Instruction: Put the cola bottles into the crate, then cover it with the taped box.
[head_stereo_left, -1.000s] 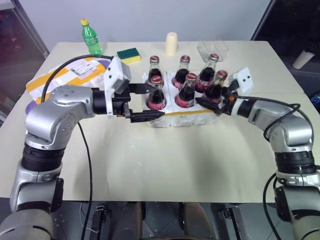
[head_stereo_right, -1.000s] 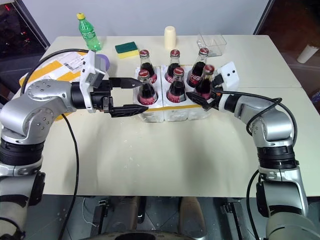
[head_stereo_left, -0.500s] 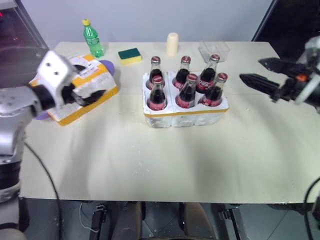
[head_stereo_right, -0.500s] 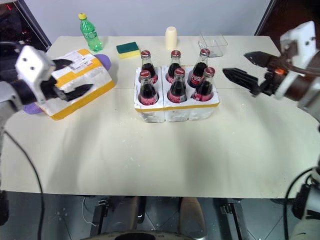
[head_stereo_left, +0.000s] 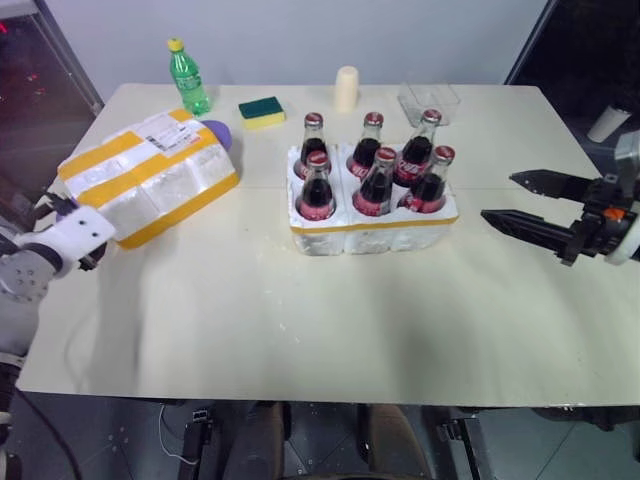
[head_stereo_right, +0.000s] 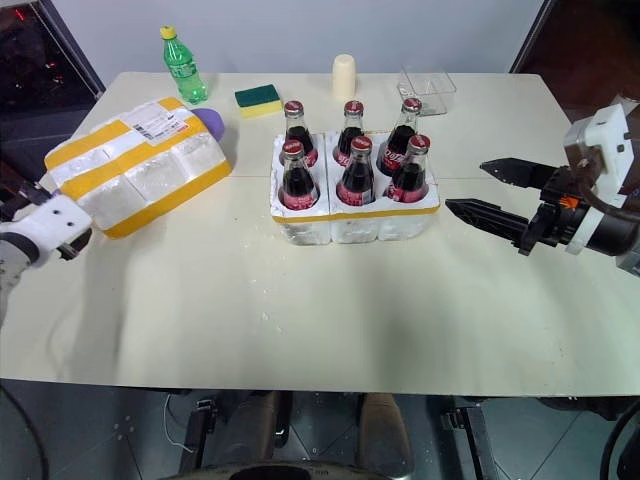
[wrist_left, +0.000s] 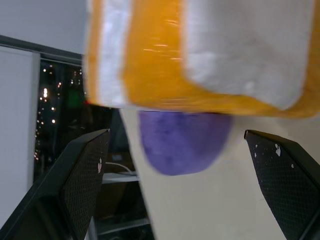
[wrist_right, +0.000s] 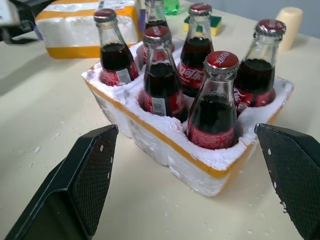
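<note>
The purple object (head_stereo_left: 218, 133) juts out at both ends of the taped box (head_stereo_left: 150, 172), so the taped box will rise along when I lift the purple object.
Several cola bottles (head_stereo_left: 375, 182) with red caps stand upright in the wells of the white crate (head_stereo_left: 372, 236) at the table's middle. The taped box (head_stereo_left: 150, 180), white with wide yellow bands and a label, lies at the table's left. My left gripper (wrist_left: 176, 132) is open at the table's left edge, facing the near end of the taped box and not touching it. My right gripper (head_stereo_left: 498, 196) hangs open to the right of the crate, pointing at it, with nothing between its fingers (wrist_right: 90, 165).
A purple object (head_stereo_left: 217, 131) pokes out from under the taped box's far end. Along the back edge stand a green plastic bottle (head_stereo_left: 186, 76), a green-and-yellow sponge (head_stereo_left: 260, 112), a cream cylinder (head_stereo_left: 346, 88) and a clear plastic container (head_stereo_left: 428, 98).
Both grippers have left the crate's sides. The left arm swung out to the table's left edge beside the taped box; the right drew back to the right. The bottles stayed in the crate.
</note>
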